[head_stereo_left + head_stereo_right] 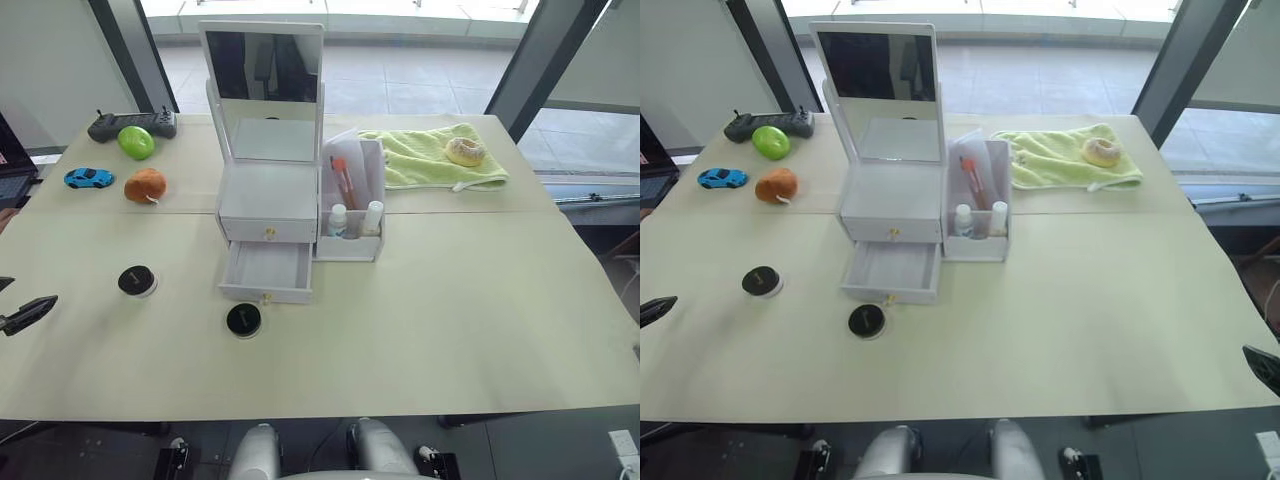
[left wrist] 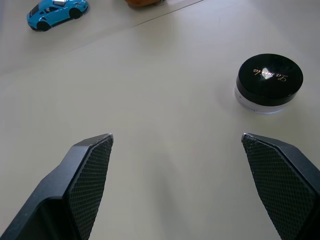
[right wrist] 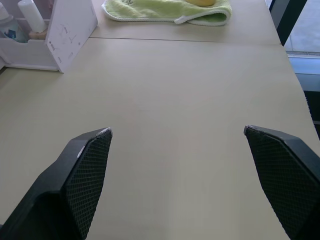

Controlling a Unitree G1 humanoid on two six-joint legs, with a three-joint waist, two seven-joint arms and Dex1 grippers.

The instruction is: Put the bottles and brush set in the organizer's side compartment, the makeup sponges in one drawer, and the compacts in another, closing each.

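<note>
I expect the near black compact (image 1: 243,320) to lie flat with room to spare when I lower it, because the lower drawer's bottom (image 1: 268,268) is wider than that compact.
The white organizer (image 1: 268,195) with a mirror stands mid-table. Its side compartment (image 1: 350,245) holds two small bottles (image 1: 338,220) (image 1: 373,217) and the brush set (image 1: 344,180). The upper drawer (image 1: 268,230) is shut; the lower drawer (image 1: 266,272) is pulled out and looks empty. The makeup sponges are out of view. One black compact (image 1: 243,320) lies just in front of the open drawer, another compact (image 1: 137,281) further left. My left gripper (image 2: 177,137) is open, low over the table, short of that left compact (image 2: 269,82). My right gripper (image 3: 178,130) is open over bare table at the right.
At the back left lie a black controller (image 1: 132,124), a green round object (image 1: 136,142), an orange round object (image 1: 145,185) and a blue toy car (image 1: 89,177). A green towel (image 1: 430,160) with a doughnut-like item (image 1: 465,151) lies back right.
</note>
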